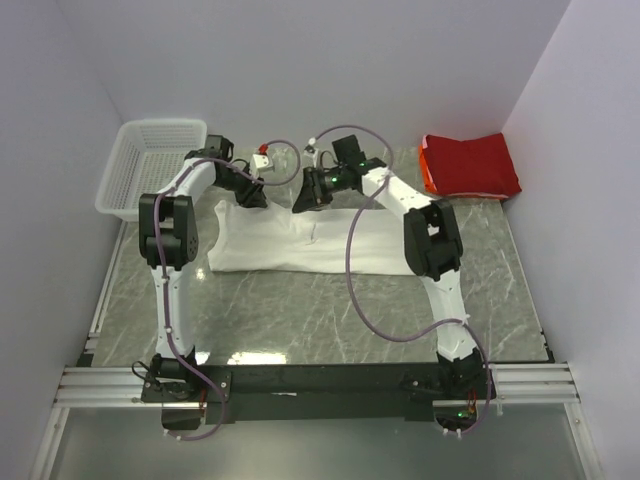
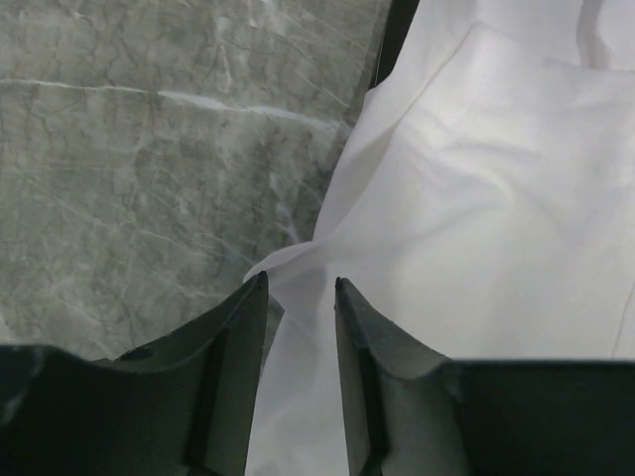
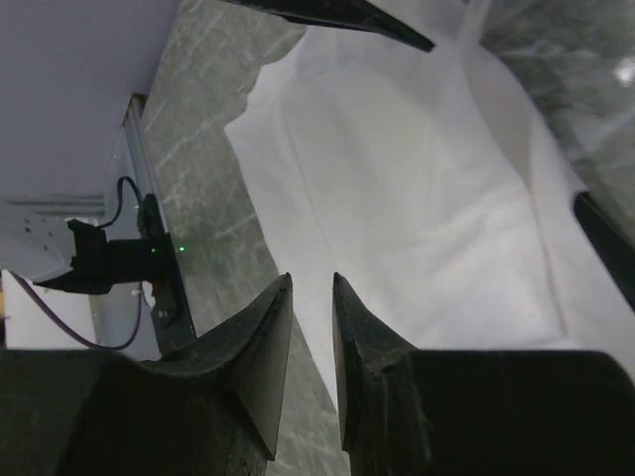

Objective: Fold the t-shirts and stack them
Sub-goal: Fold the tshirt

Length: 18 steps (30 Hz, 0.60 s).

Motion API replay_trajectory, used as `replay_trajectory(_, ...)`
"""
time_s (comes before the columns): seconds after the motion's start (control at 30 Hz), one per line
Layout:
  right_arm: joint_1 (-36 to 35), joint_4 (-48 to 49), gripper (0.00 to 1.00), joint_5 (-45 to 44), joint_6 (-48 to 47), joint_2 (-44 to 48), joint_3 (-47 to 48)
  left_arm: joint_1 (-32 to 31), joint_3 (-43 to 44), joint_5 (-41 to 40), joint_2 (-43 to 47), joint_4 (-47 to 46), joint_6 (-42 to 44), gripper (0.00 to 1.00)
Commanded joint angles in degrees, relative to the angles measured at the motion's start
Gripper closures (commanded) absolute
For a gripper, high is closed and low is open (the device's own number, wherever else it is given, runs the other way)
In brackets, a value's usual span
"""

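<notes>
A raised fold (image 2: 294, 262) sticks out from the white t-shirt's back edge, so I should pinch and smooth it with my left gripper while my right gripper presses the cloth (image 2: 476, 109) beside it.
A white t-shirt (image 1: 310, 242) lies spread across the middle of the table, partly folded into a wide band. At the back right sits the red t-shirt (image 1: 470, 165), folded. My left gripper (image 1: 258, 197) hovers over the white shirt's upper left corner. In the left wrist view it (image 2: 300, 288) is open, with a raised fold at the white shirt's (image 2: 476, 198) edge lying in the gap. My right gripper (image 1: 300, 203) is just right of it, at the shirt's back edge. Seen from the right wrist, it (image 3: 312, 283) stands open over the edge of the cloth (image 3: 397, 178), holding nothing.
A white mesh basket (image 1: 150, 165) stands at the back left corner. The table (image 2: 149, 178) is grey-green marble with walls on three sides. The two grippers are close together. A metal rail with a cabled black part (image 3: 109, 263) runs along the table's side.
</notes>
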<state>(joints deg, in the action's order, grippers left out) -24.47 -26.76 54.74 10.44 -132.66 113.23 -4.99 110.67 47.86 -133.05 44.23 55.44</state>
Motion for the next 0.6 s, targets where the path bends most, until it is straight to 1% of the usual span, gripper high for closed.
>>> replay_trajectory(0.0,-1.3,8.8,0.69,1.9,6.9,-0.8,3.0,0.2,1.6,1.0,0.2,2.3,4.1,0.62)
replay_trajectory(0.1,-2.5,9.3,0.69,0.3,7.4,-2.5,3.6,0.3,1.0,1.2,0.6,1.0,3.5,0.72)
replay_trajectory(0.13,-2.9,9.4,0.69,-0.3,7.5,-3.0,3.6,0.4,0.6,1.4,1.0,0.3,3.0,0.78)
replay_trajectory(0.2,-3.2,9.2,0.70,-3.0,7.5,-4.3,3.8,0.4,-0.9,1.3,1.9,-0.6,2.7,0.84)
replay_trajectory(0.23,-3.3,8.9,0.70,-3.8,7.1,-4.6,3.9,0.3,-1.3,1.1,2.8,-1.0,2.7,0.89)
replay_trajectory(0.3,-3.2,6.9,0.71,-6.7,5.8,-5.4,4.5,0.3,-2.3,0.8,3.8,-1.3,1.9,0.93)
replay_trajectory(0.37,-3.3,5.2,0.71,-8.4,3.3,-6.1,5.2,0.3,-2.6,0.6,4.2,-0.7,1.3,1.00)
replay_trajectory(0.5,-3.2,2.5,0.72,-10.5,0.6,-7.0,5.6,0.2,-3.8,0.1,5.0,-0.2,0.4,1.00)
replay_trajectory(0.57,-3.2,1.9,0.73,-10.7,-0.4,-7.4,5.5,0.2,-5.1,0.0,5.9,-1.9,-0.8,1.00)
